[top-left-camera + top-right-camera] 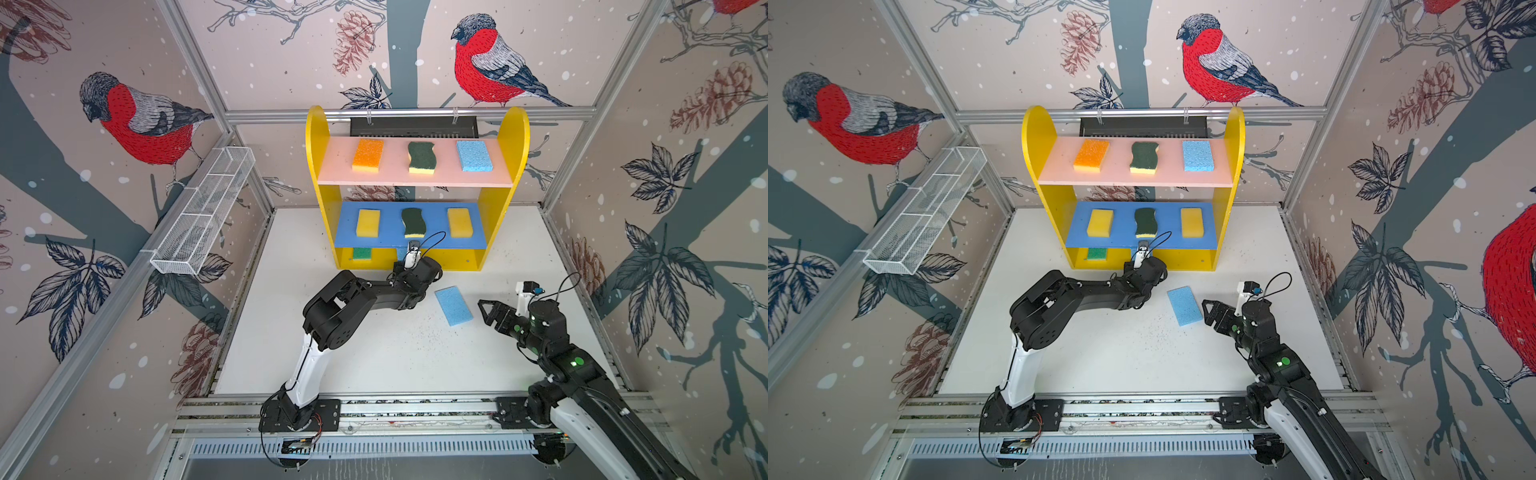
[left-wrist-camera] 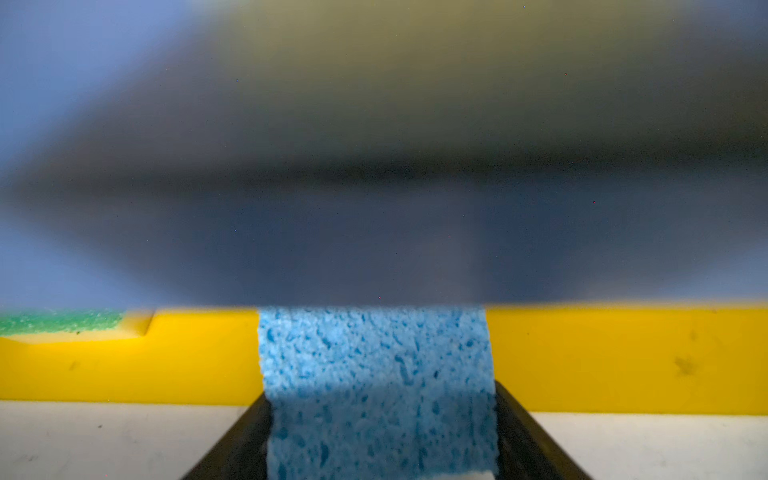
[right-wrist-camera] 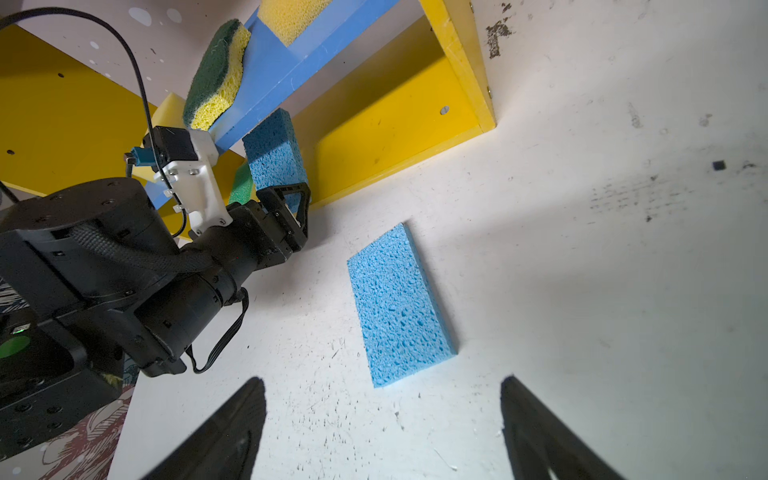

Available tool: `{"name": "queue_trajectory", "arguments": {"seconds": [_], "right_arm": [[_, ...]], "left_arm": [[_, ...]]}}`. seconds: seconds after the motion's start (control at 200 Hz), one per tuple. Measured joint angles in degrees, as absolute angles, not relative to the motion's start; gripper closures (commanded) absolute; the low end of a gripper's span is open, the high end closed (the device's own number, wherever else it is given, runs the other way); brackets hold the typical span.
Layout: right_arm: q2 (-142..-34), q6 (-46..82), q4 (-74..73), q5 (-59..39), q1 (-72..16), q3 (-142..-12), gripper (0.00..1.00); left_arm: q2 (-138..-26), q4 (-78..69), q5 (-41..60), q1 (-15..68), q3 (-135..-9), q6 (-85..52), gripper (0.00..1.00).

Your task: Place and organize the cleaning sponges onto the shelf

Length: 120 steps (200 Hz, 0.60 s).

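The light blue sponge (image 3: 272,152) below the blue board will slide in deeper and stay straight when I push it, because it has a thick, straight side (image 3: 295,145).
The yellow shelf (image 1: 513,137) holds an orange sponge (image 1: 368,155), a wavy scourer (image 1: 421,157) and a light blue sponge (image 1: 474,155) on its pink board. Its blue board carries two yellow sponges (image 1: 368,222) (image 1: 459,222) and a scourer (image 1: 412,222). A green sponge (image 1: 362,252) lies on the base. My left gripper (image 2: 381,390) is shut on a light blue sponge (image 3: 274,153), tilted at the base's front edge under the blue board. Another light blue sponge (image 1: 454,305) lies flat on the table. My right gripper (image 3: 382,379) stands open just beside it, empty.
A white wire basket (image 1: 203,212) hangs on the left wall. The white table (image 1: 374,361) is flecked with dark crumbs. An aluminium rail (image 1: 415,409) with both arm bases runs along the front edge. A black bar (image 1: 413,126) sits behind the shelf top.
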<state>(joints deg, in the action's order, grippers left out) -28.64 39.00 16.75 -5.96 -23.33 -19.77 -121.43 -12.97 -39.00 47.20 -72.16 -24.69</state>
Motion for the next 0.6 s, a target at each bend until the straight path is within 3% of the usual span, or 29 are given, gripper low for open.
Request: {"name": "queue_trajectory", "arguments": {"seconds": [0.6], "right_arm": [[-27.7,39.1,17.0,-5.8,-23.3,-19.8,0.12]], "left_arm": [[-121.9,-12.7,-38.5,47.3,-73.4,-23.7,0.18]]}}
